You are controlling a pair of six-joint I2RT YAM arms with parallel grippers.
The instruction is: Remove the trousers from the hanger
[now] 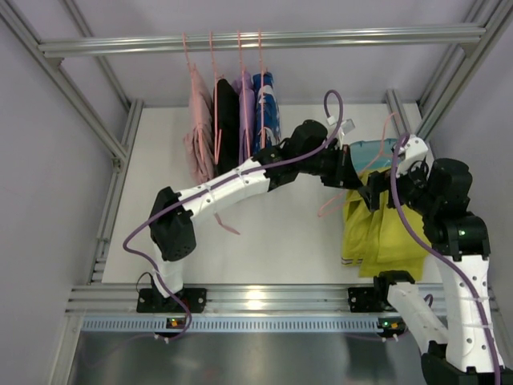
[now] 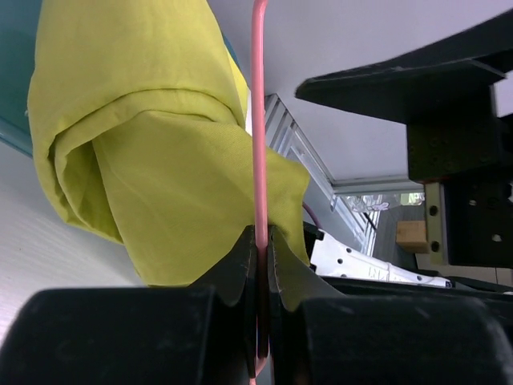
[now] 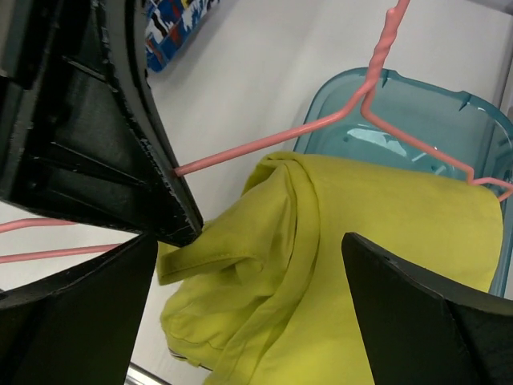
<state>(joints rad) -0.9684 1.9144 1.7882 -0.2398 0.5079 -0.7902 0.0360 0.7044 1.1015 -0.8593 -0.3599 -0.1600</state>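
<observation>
The teal bin (image 1: 372, 150) should slide along with the yellow-green trousers when the robot pulls the hanger sideways, because the draped cloth covers its rim (image 3: 309, 160).
The yellow-green trousers (image 1: 385, 237) hang bunched from the right end of the pink wire hanger (image 1: 329, 204) and spread down over the table. My left gripper (image 2: 261, 241) is shut on the hanger's thin wire (image 2: 259, 120), with the trousers (image 2: 152, 160) folded just beyond its fingertips. In the right wrist view, the hanger (image 3: 264, 144) runs from the left gripper's black jaws up to its twisted neck. My right gripper (image 3: 248, 297) stands wide open over the trousers (image 3: 321, 265), gripping nothing.
A teal plastic bin (image 1: 377, 148) sits behind the trousers, and they partly cover its rim (image 3: 425, 112). Several garments (image 1: 228, 120) hang on pink hangers from the back rail (image 1: 264, 38). A pink strap from one of the hanging garments dangles under the left arm.
</observation>
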